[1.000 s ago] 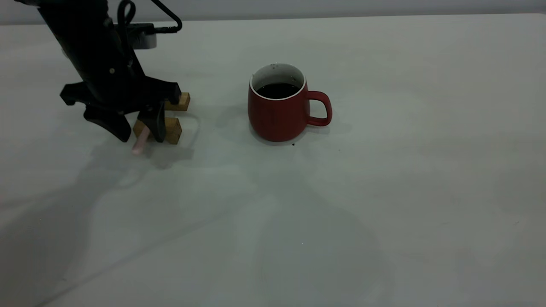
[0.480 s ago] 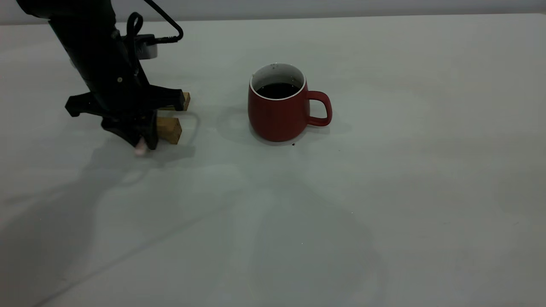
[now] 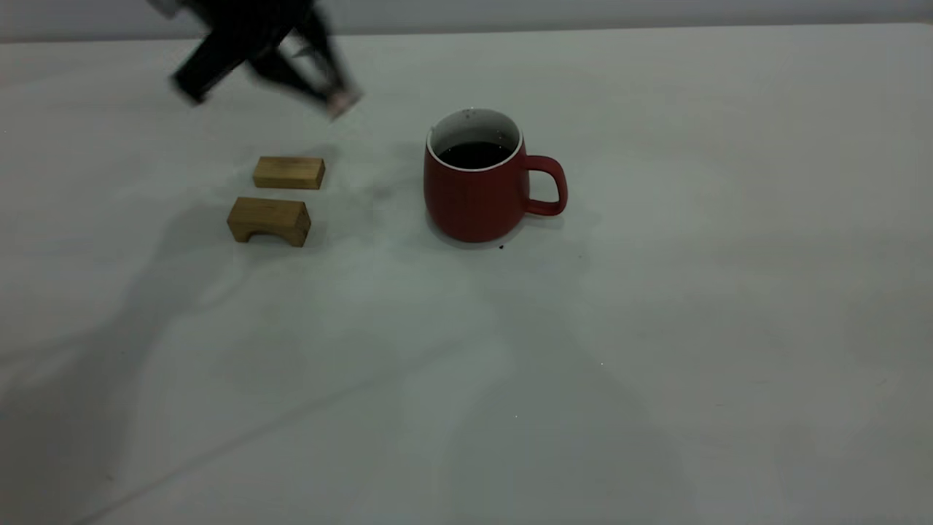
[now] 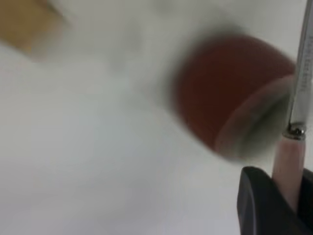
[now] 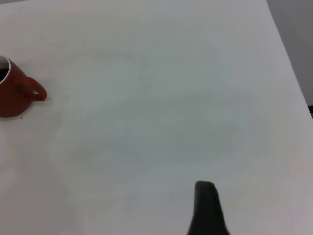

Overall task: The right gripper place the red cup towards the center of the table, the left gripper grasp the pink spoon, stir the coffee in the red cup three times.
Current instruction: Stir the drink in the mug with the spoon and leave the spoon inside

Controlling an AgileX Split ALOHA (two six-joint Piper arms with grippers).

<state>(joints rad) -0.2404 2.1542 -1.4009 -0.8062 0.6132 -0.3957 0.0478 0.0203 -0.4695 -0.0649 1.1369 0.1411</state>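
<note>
My left gripper holds the pink spoon (image 3: pixel 342 101) at a slant beside the red cup, so I should turn the spoon tip down over the coffee (image 3: pixel 474 156) before I stir.
The red cup (image 3: pixel 474 191) stands upright near the middle of the table (image 3: pixel 656 328), its handle pointing right, with dark coffee (image 3: pixel 475 154) inside. My left gripper (image 3: pixel 321 86) is a blur in the air at the far left, above and left of the cup. It is shut on the pink spoon (image 3: pixel 341 102). In the left wrist view the left gripper (image 4: pixel 286 198) clamps the spoon's pink handle (image 4: pixel 285 164), and the blurred cup (image 4: pixel 230 93) lies beyond. My right gripper (image 5: pixel 207 208) hangs far from the cup (image 5: pixel 13 93).
Two tan wooden blocks (image 3: pixel 289 173) (image 3: pixel 268 219) lie on the table left of the cup, below the left gripper. A few dark specks (image 3: pixel 501 247) dot the cover in front of the cup. The table's right edge (image 5: pixel 288 63) shows in the right wrist view.
My left gripper shut on the spoon at the wooden blocks, then rose fast and swung back and right toward the cup, taking the spoon. The blocks are uncovered. The cup stayed put.
</note>
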